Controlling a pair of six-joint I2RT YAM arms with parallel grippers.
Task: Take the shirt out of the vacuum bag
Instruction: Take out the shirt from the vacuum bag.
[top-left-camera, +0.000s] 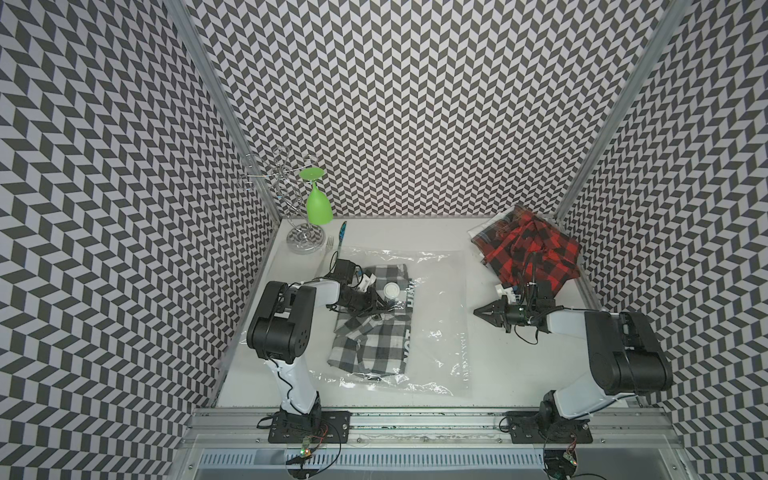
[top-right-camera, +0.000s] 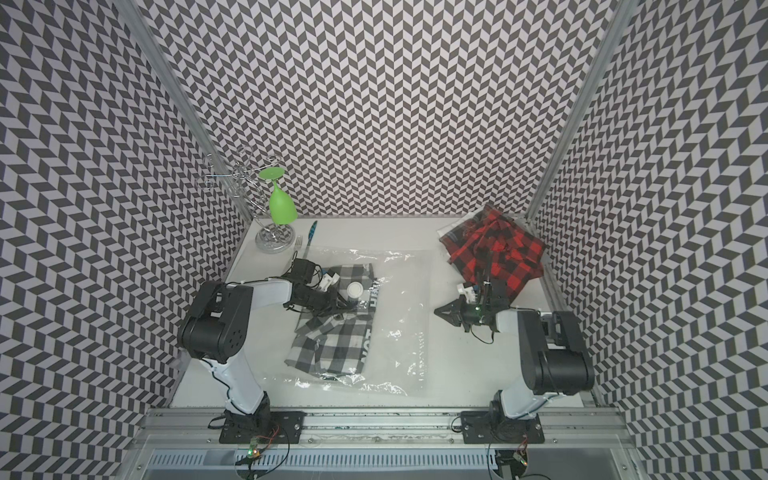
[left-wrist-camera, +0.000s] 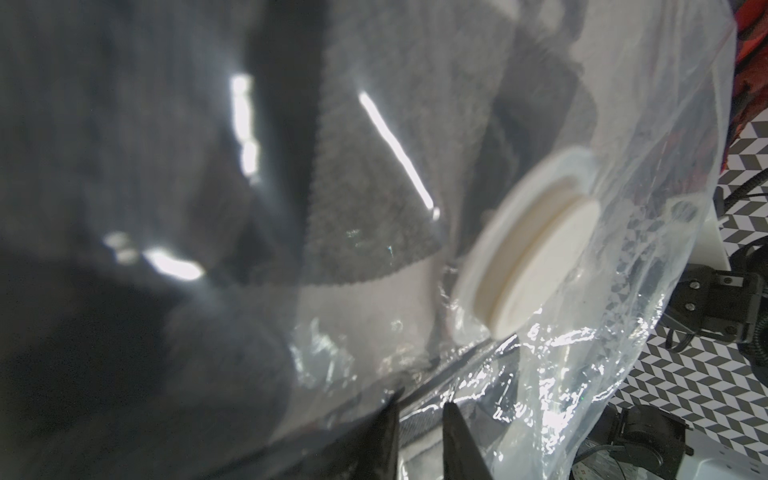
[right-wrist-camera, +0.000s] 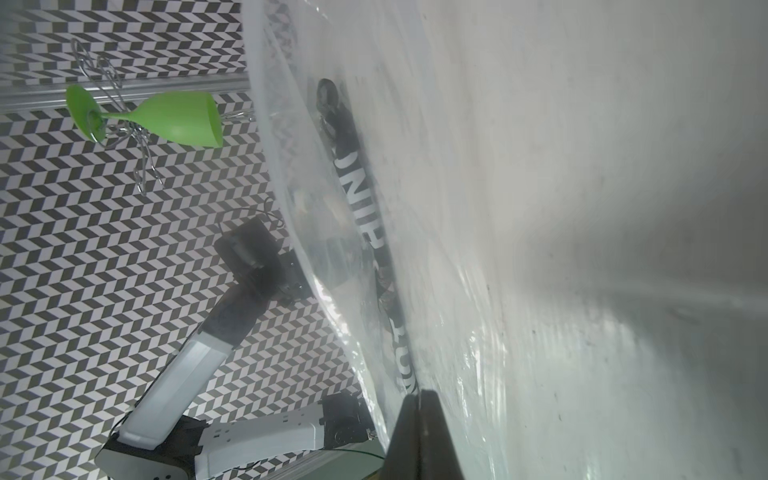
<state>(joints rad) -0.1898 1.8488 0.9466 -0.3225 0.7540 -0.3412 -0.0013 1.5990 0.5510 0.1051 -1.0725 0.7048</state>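
My right gripper should keep going in through the vacuum bag's opening (top-left-camera: 464, 321) until it is near the shirt, then open, as its closed fingers point straight at the shirt's lettered edge (top-left-camera: 409, 307).
The vacuum bag (top-left-camera: 436, 316) (top-right-camera: 399, 316) lies flat mid-table, clear and crinkly. Its round white valve cap (top-left-camera: 392, 289) (left-wrist-camera: 536, 257) sits over the shirt. The shirt (top-left-camera: 370, 345) (top-right-camera: 332, 340), in grey, black and white checks, is inside the bag's left half. My left gripper (top-left-camera: 384, 309) (left-wrist-camera: 422, 411) is low on the bag beside the valve. Its jaws stand a narrow gap apart, with film and a strip of cloth between them. My right gripper (top-left-camera: 478, 311) (right-wrist-camera: 419, 395) is at the bag's right edge, shut and empty with the bag's opening at its tips.
A red and black checked cloth (top-left-camera: 528, 249) in another clear bag lies at the back right, just behind the right wrist. A wire glass rack (top-left-camera: 305, 241) holding a green goblet (top-left-camera: 319, 203) stands at the back left. A fork (top-left-camera: 330, 242) and a blue-handled utensil (top-left-camera: 343, 232) lie beside it.
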